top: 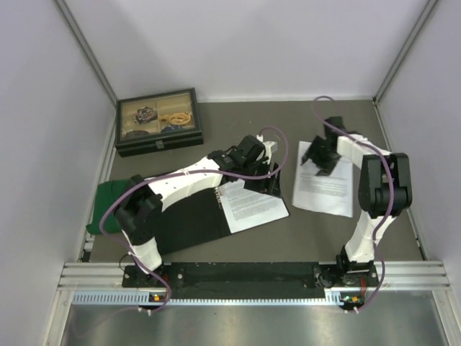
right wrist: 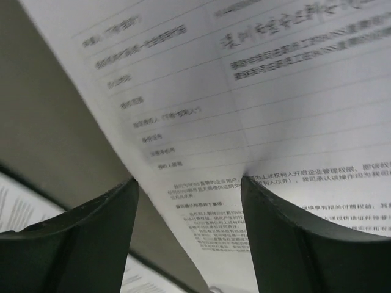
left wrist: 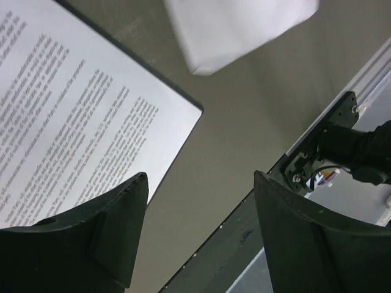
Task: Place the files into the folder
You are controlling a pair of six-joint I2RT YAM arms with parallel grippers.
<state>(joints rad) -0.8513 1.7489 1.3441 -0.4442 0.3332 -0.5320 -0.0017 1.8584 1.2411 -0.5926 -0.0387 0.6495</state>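
Observation:
The loose sheet [top: 315, 176] is flat beneath the fingers of the robot's right gripper, so the left gripper should keep the sheet's folder-side edge steady while the right gripper takes the opposite edge [top: 351, 179].
The folder [top: 189, 220] lies open, black inside up, with one printed sheet of the files [top: 252, 205] on its right half. Another printed sheet [top: 325, 189] lies on the table to the right. My left gripper [top: 272, 160] hovers open over the folder's far right corner; in its wrist view the gripper [left wrist: 200, 174] holds nothing, above the sheet's corner [left wrist: 79, 116] and bare table. My right gripper [top: 322, 160] is at the far end of the loose sheet. Its jaws [right wrist: 189, 179] stand apart astride the sheet's raised edge [right wrist: 201, 116], the right fingertip [right wrist: 250, 183] pressing a pucker into the paper.
A black glass-lidded box [top: 159, 120] stands at the back left. A green cloth [top: 106, 202] lies by the left wall beside the folder. The aluminium rail [top: 252, 275] with both arm bases runs along the near edge. White walls close in three sides.

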